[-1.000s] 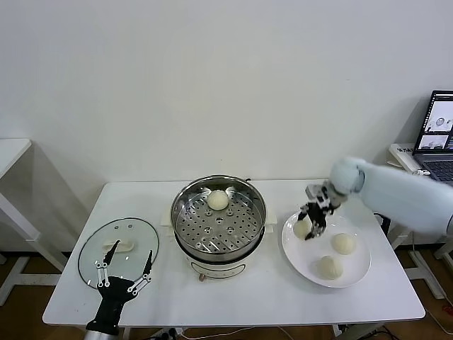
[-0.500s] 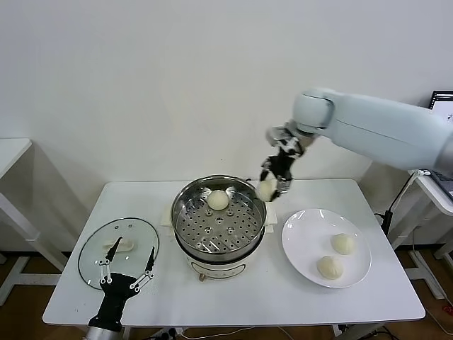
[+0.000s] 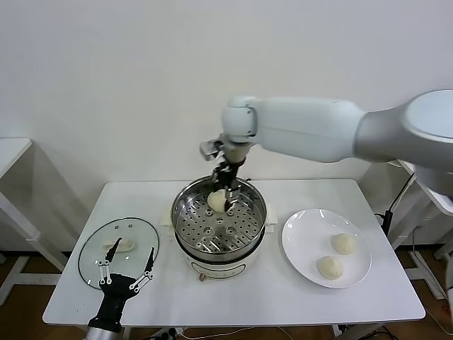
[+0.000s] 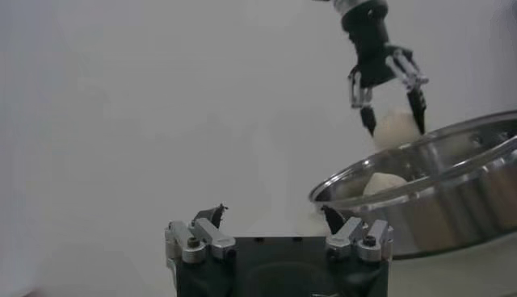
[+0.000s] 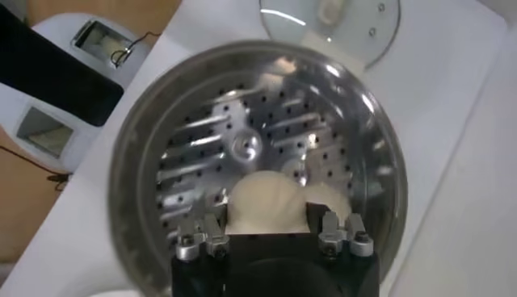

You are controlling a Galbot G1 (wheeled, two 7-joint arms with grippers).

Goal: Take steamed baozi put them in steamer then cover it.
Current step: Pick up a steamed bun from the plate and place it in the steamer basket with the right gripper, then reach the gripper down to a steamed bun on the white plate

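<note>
The robot's right gripper should go on carrying the held baozi to the tray (image 3: pixel 194 222) beside the resting baozi (image 3: pixel 216 202) until it meets the tray, since the tray lies open toward the glass lid.
My right gripper (image 3: pixel 224 193) is shut on a cream-white baozi (image 5: pixel 266 205) and hangs over the far side of the steamer (image 3: pixel 185 219). In the left wrist view that baozi (image 4: pixel 397 127) sits between the far-off fingers, just above the steamer rim (image 4: pixel 452 181). A second baozi (image 5: pixel 333 202) rests on the perforated tray (image 5: pixel 242 149), right beside the held one; in the head view the two overlap. Two more baozi (image 3: pixel 344 244) (image 3: pixel 329 267) lie on the white plate (image 3: pixel 297 244). My left gripper (image 3: pixel 126 280) is open and empty, low at the table's front left.
A glass lid (image 3: pixel 99 244) with a white handle lies flat on the table, left of the steamer and just beyond the left gripper. A laptop sits on a side table at the far right. The white table ends close behind the steamer, at a white wall.
My right arm lifted one baozi off the plate and swung it left, from the plate to above the steamer's far side. The left arm has stayed put.
</note>
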